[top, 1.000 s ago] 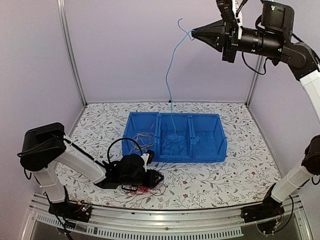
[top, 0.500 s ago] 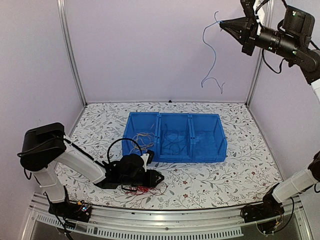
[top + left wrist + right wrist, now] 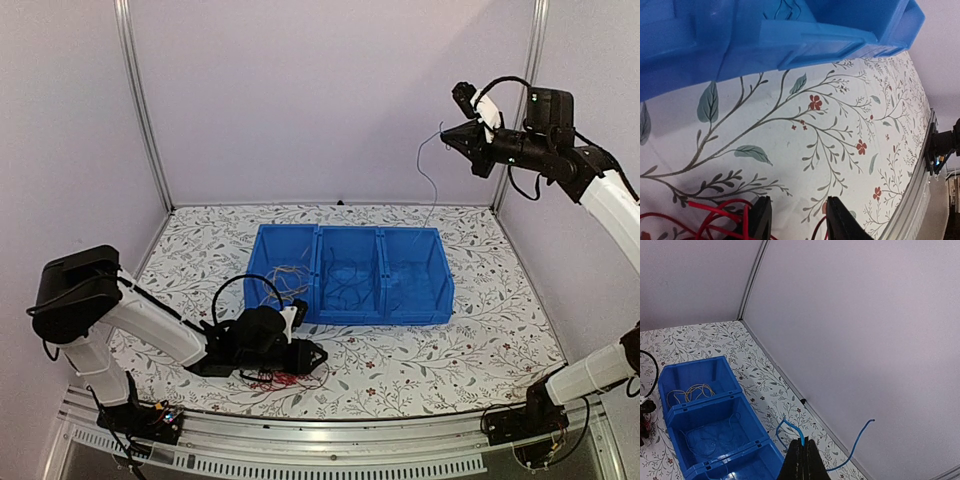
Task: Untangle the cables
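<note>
The blue cable (image 3: 430, 185) is hanging out beyond the middle compartment (image 3: 348, 272) where the other blue cables are. Next, my right gripper swings back and lowers it into that compartment.
My right gripper (image 3: 446, 136) is high at the back right, shut on a thin blue cable (image 3: 431, 185) that hangs down toward the back of the bin. In the right wrist view the blue cable (image 3: 790, 424) loops out of the shut gripper (image 3: 801, 444). My left gripper (image 3: 318, 355) lies low on the table in front of the bin, over a pile of red cables (image 3: 280, 380). In the left wrist view that gripper (image 3: 799, 220) is open, its jaws apart, with red cables (image 3: 715, 212) lying around the left finger and beside the right one.
A blue three-compartment bin (image 3: 350, 312) sits mid-table. Tan cables (image 3: 290, 275) lie in its left compartment and thin blue cables (image 3: 348, 280) in the middle one. The bin's front wall (image 3: 790, 35) is close above my left gripper. Metal frame posts stand at the back corners.
The right arm has come down and pulled back to the right with the blue cable, whose free end now hangs near the bin's back. The left arm has barely moved.
</note>
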